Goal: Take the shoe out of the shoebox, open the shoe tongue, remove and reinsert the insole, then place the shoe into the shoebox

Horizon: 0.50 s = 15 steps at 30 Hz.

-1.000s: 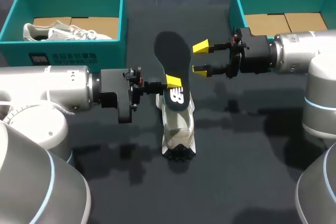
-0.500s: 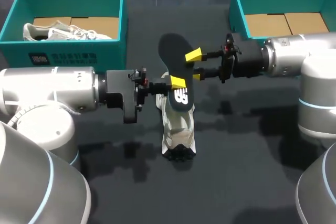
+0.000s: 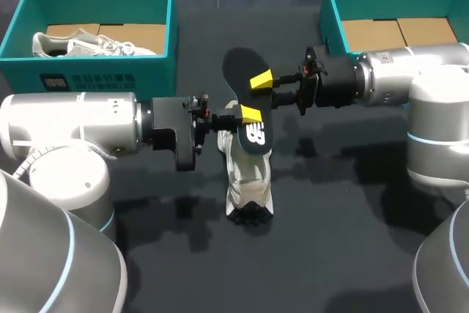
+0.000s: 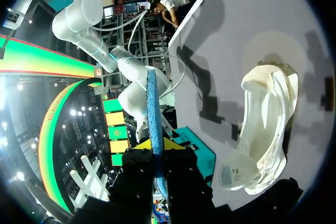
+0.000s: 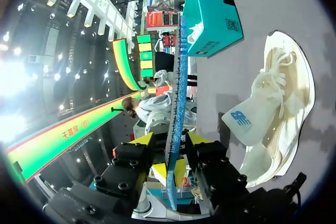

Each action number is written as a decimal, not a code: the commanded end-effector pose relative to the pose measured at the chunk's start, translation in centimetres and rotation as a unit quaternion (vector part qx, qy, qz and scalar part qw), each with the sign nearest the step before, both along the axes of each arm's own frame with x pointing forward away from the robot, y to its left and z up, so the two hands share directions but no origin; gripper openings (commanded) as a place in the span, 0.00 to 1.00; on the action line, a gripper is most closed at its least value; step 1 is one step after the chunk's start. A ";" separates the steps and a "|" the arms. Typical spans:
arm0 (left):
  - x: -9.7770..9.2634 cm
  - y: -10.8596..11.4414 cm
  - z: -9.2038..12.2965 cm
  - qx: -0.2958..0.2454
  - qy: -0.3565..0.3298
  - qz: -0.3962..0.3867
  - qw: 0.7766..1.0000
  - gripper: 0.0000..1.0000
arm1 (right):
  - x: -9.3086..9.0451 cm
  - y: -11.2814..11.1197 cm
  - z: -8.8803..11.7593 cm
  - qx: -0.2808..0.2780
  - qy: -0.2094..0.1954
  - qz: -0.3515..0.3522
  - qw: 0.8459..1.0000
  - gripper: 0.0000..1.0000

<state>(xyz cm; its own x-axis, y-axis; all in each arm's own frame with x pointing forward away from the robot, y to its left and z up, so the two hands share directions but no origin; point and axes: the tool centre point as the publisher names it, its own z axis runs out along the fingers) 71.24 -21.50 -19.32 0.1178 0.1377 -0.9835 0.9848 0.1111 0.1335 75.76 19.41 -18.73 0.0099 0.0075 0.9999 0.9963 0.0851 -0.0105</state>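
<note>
The black insole (image 3: 246, 70) should stay nearly flat when I carry it with my right gripper, because its blue edge (image 5: 180, 72) sticks out straight from my left gripper's hold.
A pale sneaker (image 3: 249, 181) lies on the dark table, heel towards me. Above it the dark insole (image 3: 244, 82) is held flat, face up. My left gripper (image 3: 242, 115) is shut on the insole's heel end, and the left wrist view shows the insole (image 4: 152, 108) edge-on between its yellow tips (image 4: 157, 145), with the sneaker (image 4: 265, 124) off to one side. My right gripper (image 3: 265, 91) straddles the insole's middle from the right, open and narrow. In the right wrist view the insole (image 5: 177, 77) lies between that gripper's (image 5: 172, 142) fingers, and the sneaker (image 5: 273, 124) lies beside them.
A teal shoebox (image 3: 99, 71) at the back left holds a second pale shoe (image 3: 80, 43). Another teal shoebox (image 3: 326, 5) stands at the back right, just behind my right arm. The table's near half is bare dark surface.
My right gripper has moved left to the insole and its fingers have narrowed around it. The left gripper, still holding the insole, has shifted slightly right.
</note>
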 end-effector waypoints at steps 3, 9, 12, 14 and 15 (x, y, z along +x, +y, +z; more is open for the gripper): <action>-0.3 -0.5 -0.3 -0.001 -0.003 0.008 1.000 0.00 | -0.3 0.1 -0.2 0.002 0.001 -0.004 1.000 0.15; -0.3 -0.4 -0.6 0.000 -0.007 0.012 1.000 0.00 | -0.4 0.2 -0.4 0.003 0.001 -0.005 1.000 0.00; -0.4 -0.4 -0.7 0.000 -0.007 0.012 1.000 0.00 | -0.4 0.2 -0.4 0.003 0.001 -0.005 1.000 0.00; -0.6 -0.2 -0.6 0.001 -0.007 0.010 1.000 0.00 | -0.5 0.2 -0.5 0.004 0.001 -0.005 1.000 0.00; -0.7 0.1 -0.4 0.001 -0.007 0.010 1.000 0.33 | -0.5 0.2 -0.5 0.004 0.001 -0.005 1.000 0.00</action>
